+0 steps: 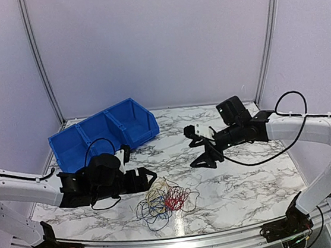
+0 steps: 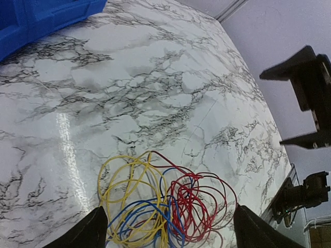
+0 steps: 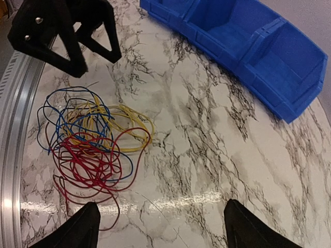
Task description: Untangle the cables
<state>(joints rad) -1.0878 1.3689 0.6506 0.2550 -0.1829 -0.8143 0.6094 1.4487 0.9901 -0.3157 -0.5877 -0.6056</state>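
I expect the yellow cable [image 2: 100, 182] to come out long and wavy when I lift it, because the yellow loops [image 2: 133, 164] lie wide and open next to the red.
The cables [image 1: 162, 199] lie as one loose tangle of thin red, blue and yellow loops on the marble table, near the front edge. My left gripper [image 1: 152, 177] hovers just left of and behind the tangle, open and holding nothing. In the left wrist view the cables [image 2: 165, 206] sit between and ahead of the spread tips of that gripper [image 2: 168, 232]. My right gripper [image 1: 202, 156] hangs open further back and right, apart from the wires. In the right wrist view the cables [image 3: 88, 139] lie left of the right gripper [image 3: 158, 227], with bare marble between its tips.
A blue three-compartment bin [image 1: 104, 134] stands at the back left of the table [image 1: 250, 186]. A metal rail [image 1: 167, 243] runs along the front edge. The left gripper [image 3: 67, 36] shows in the right wrist view, beyond the tangle.
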